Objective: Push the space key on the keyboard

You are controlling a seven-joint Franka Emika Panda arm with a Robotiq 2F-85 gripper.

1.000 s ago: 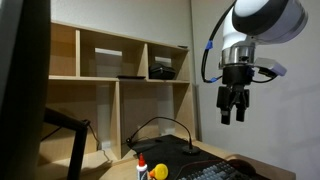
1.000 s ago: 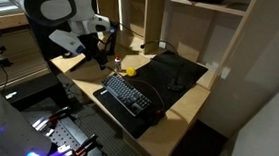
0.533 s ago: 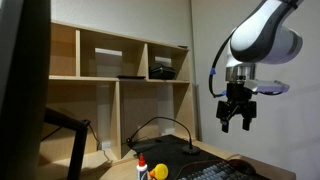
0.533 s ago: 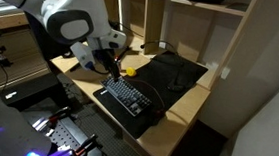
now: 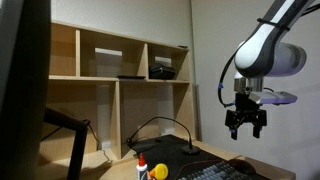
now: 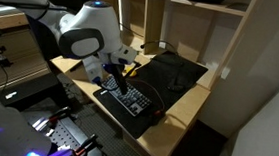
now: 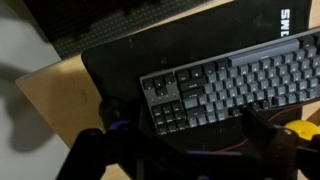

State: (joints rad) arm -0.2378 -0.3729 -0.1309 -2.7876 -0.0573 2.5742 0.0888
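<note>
Next, my gripper moves back along the keyboard's front row (image 7: pixel 284 51) and goes down there, because it is hanging near the number pad (image 7: pixel 168 100), away from the space key.
The flat black keyboard (image 6: pixel 131 97) lies on a black mat near the wooden desk's front edge. In an exterior view only its corner shows at the bottom (image 5: pixel 213 172). In the wrist view the keyboard (image 7: pixel 230 85) runs across the upper right, with its end keys over the middle. My gripper (image 5: pixel 245 124) hangs open and empty above the keyboard. It also shows over the keyboard's near end (image 6: pixel 112 84). In the wrist view its two dark fingers (image 7: pixel 190 135) stand wide apart, with nothing between them. The space key shows in the wrist view as the long key along the keyboard's upper edge.
A wooden shelf unit (image 5: pixel 120 70) stands behind the desk, with dark items on its upper shelf. A black mat (image 6: pixel 175 71) covers the desk's back part. A white glue bottle (image 5: pixel 142 168) and a yellow object (image 5: pixel 158 172) stand near black cables (image 5: pixel 160 125). The desk edge (image 7: pixel 55 95) is close.
The arm has swung sideways and down, from higher above the desk to over the keyboard's end. The fingers stay open.
</note>
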